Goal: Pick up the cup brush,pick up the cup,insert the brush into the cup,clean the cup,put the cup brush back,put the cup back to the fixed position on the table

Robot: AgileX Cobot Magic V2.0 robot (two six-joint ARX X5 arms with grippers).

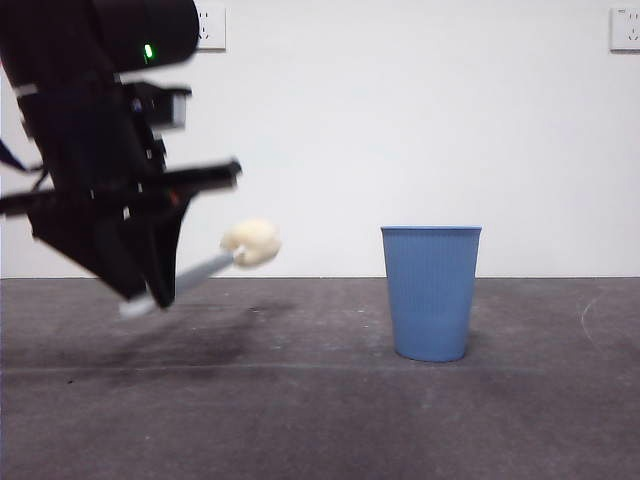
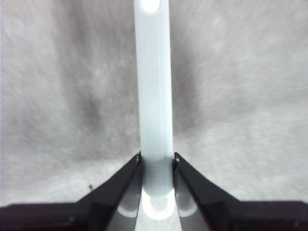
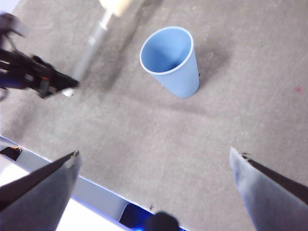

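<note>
I expect the cup (image 1: 432,285) to tip between my right gripper's fingers when I carry it, because its round side slopes in to a narrow base (image 1: 430,348).
My left gripper (image 1: 150,290) is shut on the cup brush (image 1: 205,268) near its white handle end and holds it tilted above the table (image 1: 300,400) at the left. Its cream-yellow sponge head (image 1: 251,242) points up and right, toward the cup. The grey handle (image 2: 154,96) runs between the jaws in the left wrist view. The blue ribbed cup (image 1: 431,292) stands upright and empty on the table, right of centre, apart from the brush. My right gripper (image 3: 154,192) is open, high above the table, with the cup (image 3: 171,60) and the brush (image 3: 91,45) far below it.
A white wall with two sockets (image 1: 211,26) stands behind the table. The table's near edge (image 3: 96,192) shows in the right wrist view.
</note>
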